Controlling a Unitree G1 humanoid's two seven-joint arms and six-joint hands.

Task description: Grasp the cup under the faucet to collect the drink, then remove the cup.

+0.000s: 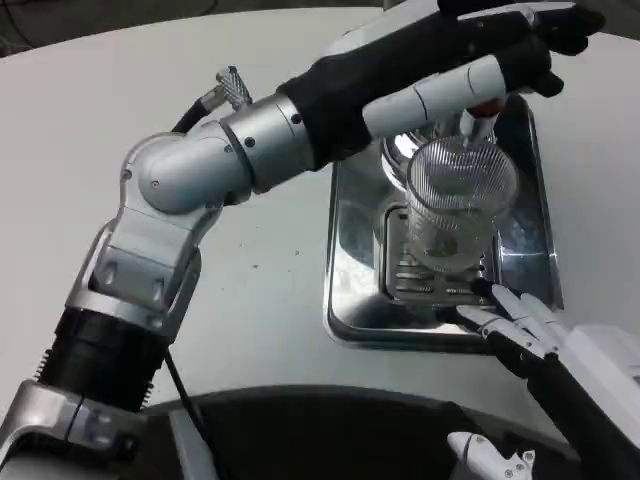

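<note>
The cup (460,195) should be empty until I open the faucet, because the lower walls (447,240) look clear under the spout.
A clear ribbed cup (458,210) stands upright on the slotted drip grate (415,275) of a steel tray (350,250). Just above its far rim is the faucet spout (478,125), with a bit of red beside it. My left arm reaches across from the lower left, and my left hand (470,55) lies stretched over the top of the faucet, hiding most of it. My right hand (515,325) is at the tray's front edge, just below the cup, fingers apart and pointing at the cup's base without touching it. Whether the cup holds liquid I cannot tell.
The tray sits on a white round table (150,90). My left forearm and elbow (180,180) cross the space left of the tray. A dark table edge runs along the bottom of the picture.
</note>
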